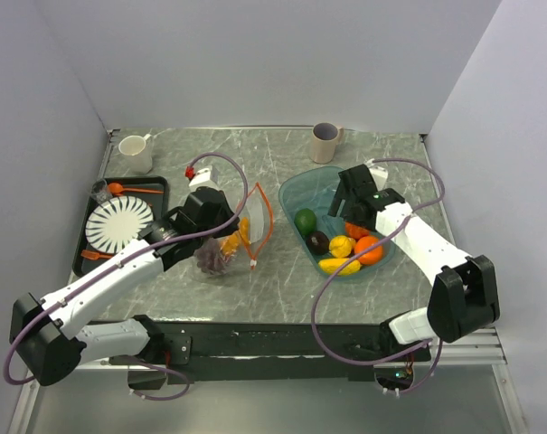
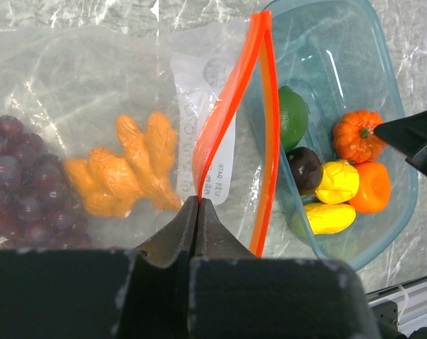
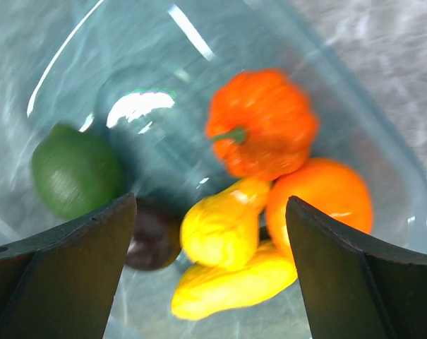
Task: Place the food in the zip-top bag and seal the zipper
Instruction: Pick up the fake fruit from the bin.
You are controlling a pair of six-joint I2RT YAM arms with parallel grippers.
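I am going to lift the small orange pumpkin-like fruit [image 3: 262, 123], and I should expect a hidden stem tip then, because the yellow piece's neck [image 3: 251, 192] gets narrower under the fruit.
The clear zip-top bag [image 1: 244, 237] lies mid-table with its mouth held up and agape. My left gripper [image 2: 199, 200] is shut on one lip of the orange-red zipper [image 2: 231, 106]. Purple grapes [image 2: 15, 176] and an orange knobbly piece [image 2: 128, 173] lie inside the bag. My right gripper [image 3: 210, 200] hangs open over the teal bowl [image 1: 296, 188], with nothing between its fingers. In the bowl are a green avocado [image 3: 75, 169], a dark plum [image 3: 153, 240], two yellow pieces [image 3: 220, 226], an orange [image 3: 326, 194] and a small orange pumpkin-like fruit [image 3: 262, 123].
A black tray [image 1: 160, 185] at the left holds a white plate [image 1: 117, 223], an orange spoon [image 1: 128, 189], a fork [image 1: 94, 255] and a clear cup [image 1: 100, 190]. A white mug [image 1: 136, 152] and a beige mug [image 1: 325, 142] stand at the back.
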